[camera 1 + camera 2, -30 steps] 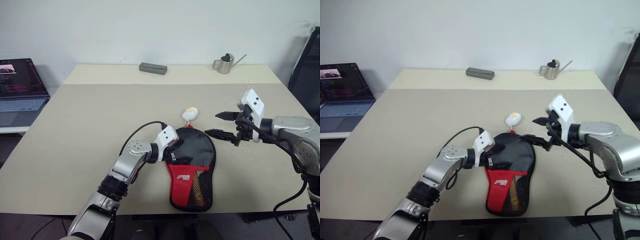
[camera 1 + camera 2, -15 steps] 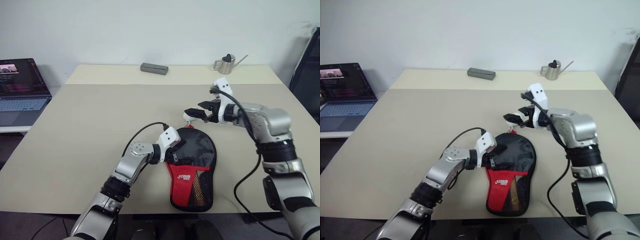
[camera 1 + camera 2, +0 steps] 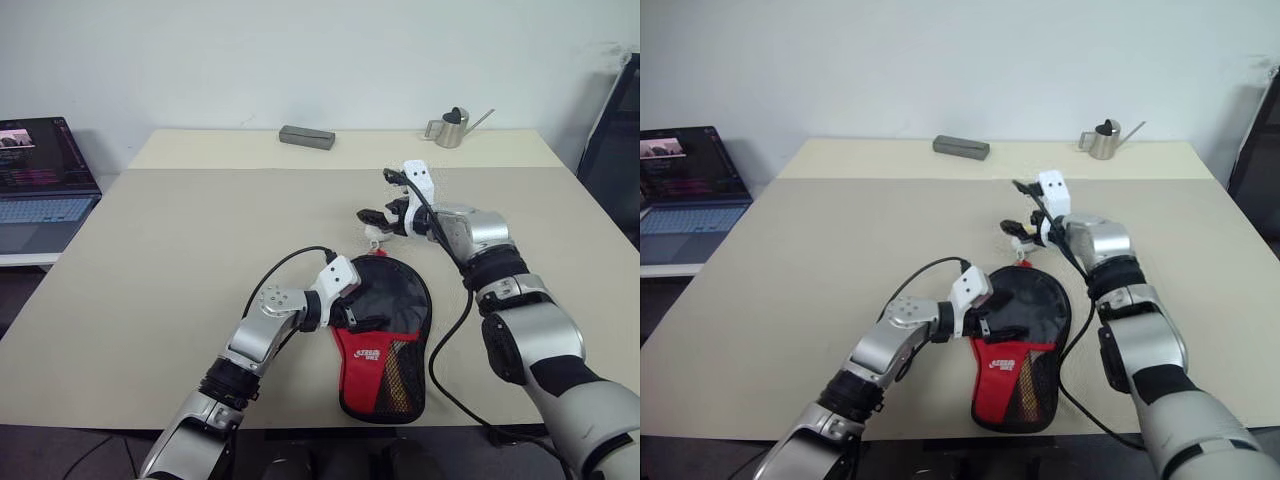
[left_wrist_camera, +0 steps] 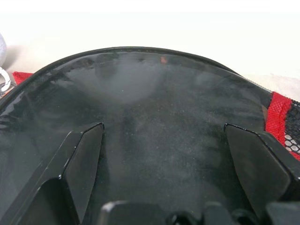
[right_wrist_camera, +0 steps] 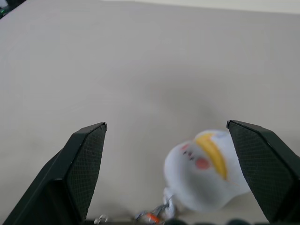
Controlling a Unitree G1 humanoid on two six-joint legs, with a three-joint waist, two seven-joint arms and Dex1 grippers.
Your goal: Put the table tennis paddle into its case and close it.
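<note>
I expect the white plush charm [image 3: 378, 234] to draw the zipper shut along the case's edge when I pull, because a metal clasp [image 5: 154, 213] joins the charm to that edge.
The case [image 3: 385, 335], a black paddle-shaped pouch with a red and mesh panel, lies flat near the table's front edge. The paddle is hidden; a tan shape shows faintly behind the mesh [image 3: 398, 375]. My left gripper [image 3: 356, 312] is open, its fingers [image 4: 84, 159] spread low over the case's black round part [image 4: 159, 93]. A small white-yellow duck charm [image 5: 206, 168] lies just beyond the case's top. My right gripper [image 3: 378, 205] hovers open over it, and the duck sits between its fingers [image 5: 84, 159], nearer one side.
A grey rectangular block [image 3: 306, 137] and a small metal watering can [image 3: 452, 128] stand at the table's far edge. An open laptop [image 3: 40, 180] sits on a lower surface to the left. A dark object [image 3: 615, 140] stands past the table's right side.
My right arm has swung forward and leftward, from beside the case's right edge to above the duck charm, staying open. The left gripper has stayed on the case.
</note>
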